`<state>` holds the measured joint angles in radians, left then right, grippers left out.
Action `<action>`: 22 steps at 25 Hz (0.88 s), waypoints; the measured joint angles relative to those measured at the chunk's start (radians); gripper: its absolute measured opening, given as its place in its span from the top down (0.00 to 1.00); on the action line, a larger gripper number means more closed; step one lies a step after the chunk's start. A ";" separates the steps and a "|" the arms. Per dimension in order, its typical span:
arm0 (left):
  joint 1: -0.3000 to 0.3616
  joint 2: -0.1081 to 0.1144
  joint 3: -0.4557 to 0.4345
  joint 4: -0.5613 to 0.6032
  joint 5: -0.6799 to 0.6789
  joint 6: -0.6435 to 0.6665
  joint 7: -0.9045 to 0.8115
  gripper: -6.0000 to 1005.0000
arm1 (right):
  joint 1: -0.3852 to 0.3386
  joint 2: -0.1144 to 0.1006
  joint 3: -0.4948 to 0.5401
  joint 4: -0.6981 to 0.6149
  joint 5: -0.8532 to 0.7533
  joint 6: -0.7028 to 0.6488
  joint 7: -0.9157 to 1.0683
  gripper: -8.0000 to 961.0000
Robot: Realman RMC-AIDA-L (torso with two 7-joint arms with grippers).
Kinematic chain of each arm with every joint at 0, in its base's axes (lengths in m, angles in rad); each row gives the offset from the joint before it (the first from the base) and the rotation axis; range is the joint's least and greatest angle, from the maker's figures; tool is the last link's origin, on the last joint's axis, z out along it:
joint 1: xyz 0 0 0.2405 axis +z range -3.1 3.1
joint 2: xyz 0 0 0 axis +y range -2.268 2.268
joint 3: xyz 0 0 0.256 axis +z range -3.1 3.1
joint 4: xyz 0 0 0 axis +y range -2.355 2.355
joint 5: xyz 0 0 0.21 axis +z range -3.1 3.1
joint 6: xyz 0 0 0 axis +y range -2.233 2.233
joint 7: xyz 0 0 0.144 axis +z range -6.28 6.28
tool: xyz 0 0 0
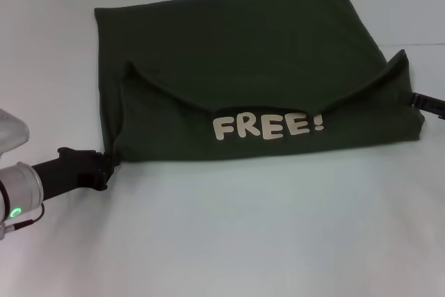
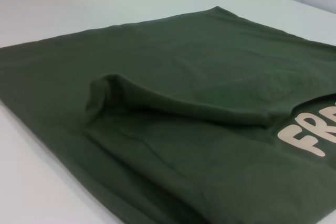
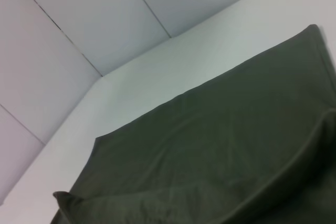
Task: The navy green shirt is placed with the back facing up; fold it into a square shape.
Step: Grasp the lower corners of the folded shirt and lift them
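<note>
I should bring my right gripper back to grip that near corner [image 1: 415,132] before pulling the shirt nearer, because it is at the shirt's side edge [image 1: 409,93], past the shirt's loose corner.
The navy green shirt [image 1: 236,60] lies spread on the white table, dark olive. Its near part is turned back over itself, so the cream "FREE!" lettering [image 1: 268,126] faces up. The turned-back edge sags in the middle and rises to a peak at each side. My left gripper [image 1: 108,163] is at the shirt's near-left corner, shut on cloth that gathers to a point there. My right gripper [image 1: 419,101] sits against the shirt's right edge, mostly out of the head view. The left wrist view shows the shirt [image 2: 199,77] with its raised fold, and the right wrist view shows the shirt [image 3: 220,145] close up.
The white table [image 1: 243,241] extends bare in front of the shirt and to its left. Pale wall panels [image 3: 79,35] stand behind the table's far edge.
</note>
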<state>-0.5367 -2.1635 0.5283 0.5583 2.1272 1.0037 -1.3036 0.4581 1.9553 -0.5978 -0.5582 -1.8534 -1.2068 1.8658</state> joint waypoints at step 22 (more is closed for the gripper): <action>0.023 0.007 0.024 0.081 -0.001 0.091 -0.038 0.96 | 0.081 -0.013 -0.011 -0.008 -0.288 0.192 0.206 0.20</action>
<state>-0.5140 -2.1569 0.5522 0.6397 2.1260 1.0947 -1.3419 0.5389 1.9426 -0.6089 -0.5667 -2.1411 -1.0146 2.0715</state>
